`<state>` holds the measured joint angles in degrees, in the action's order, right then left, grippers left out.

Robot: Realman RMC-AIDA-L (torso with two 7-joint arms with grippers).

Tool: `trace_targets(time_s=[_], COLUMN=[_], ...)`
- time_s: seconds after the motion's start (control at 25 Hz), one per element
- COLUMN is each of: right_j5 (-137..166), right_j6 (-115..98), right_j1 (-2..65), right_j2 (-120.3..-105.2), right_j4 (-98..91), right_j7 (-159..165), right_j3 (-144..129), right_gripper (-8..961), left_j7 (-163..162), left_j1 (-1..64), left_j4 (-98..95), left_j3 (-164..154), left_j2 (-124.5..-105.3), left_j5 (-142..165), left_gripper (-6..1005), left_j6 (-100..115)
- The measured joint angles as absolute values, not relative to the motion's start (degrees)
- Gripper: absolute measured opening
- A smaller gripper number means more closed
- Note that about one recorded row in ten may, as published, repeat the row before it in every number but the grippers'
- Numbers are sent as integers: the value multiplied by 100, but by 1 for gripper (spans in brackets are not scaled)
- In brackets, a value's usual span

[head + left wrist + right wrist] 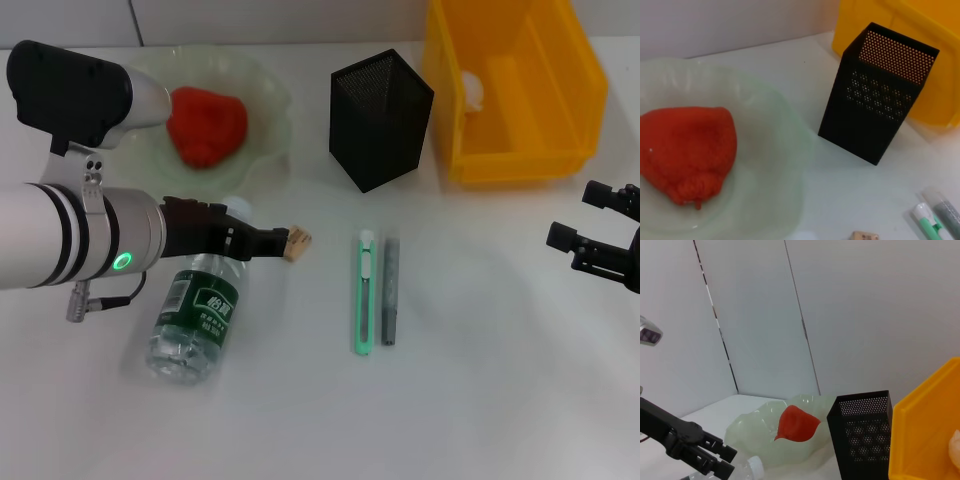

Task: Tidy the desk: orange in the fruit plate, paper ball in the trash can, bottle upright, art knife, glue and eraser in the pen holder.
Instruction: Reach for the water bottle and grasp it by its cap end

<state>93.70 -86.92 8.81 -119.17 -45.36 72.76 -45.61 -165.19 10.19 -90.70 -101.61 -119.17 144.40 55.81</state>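
Next, my left gripper should take the bottle by its cap end and turn its wrist, because the bottle lies on its side and needs to stand upright.
The orange (205, 125) lies in the pale green fruit plate (268, 100); it also shows in the left wrist view (687, 150). The clear bottle (195, 310) lies on its side under my left gripper (262, 241), whose tip is next to the small tan eraser (297, 243). The green art knife (364, 295) and the grey glue stick (390, 290) lie side by side at mid-table. The black mesh pen holder (380, 120) stands behind them. The paper ball (472, 90) lies in the yellow bin (520, 150). My right gripper (580, 215) is open and empty at the right edge.
The plate, pen holder and yellow bin stand in a row along the back of the white table (480, 400). The left forearm (70, 235) spans the left side above the bottle. A white wall (840, 315) rises behind the table.
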Motion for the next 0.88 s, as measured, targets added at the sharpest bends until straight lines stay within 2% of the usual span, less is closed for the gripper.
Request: trace_targets(time_s=[0.88], right_j5=[9376], right_j6=[-8704], right_j1=[860], right_j2=[-11918], right_j4=[-4464], right_j7=[7300], right_j3=[-4472], right_gripper=[851], left_j7=[-16485], left_j1=[1161], left_j4=[-9059], left_j3=[-10425], left_j2=[-11906], left_j5=[14588], left_gripper=[863], left_j6=[5464])
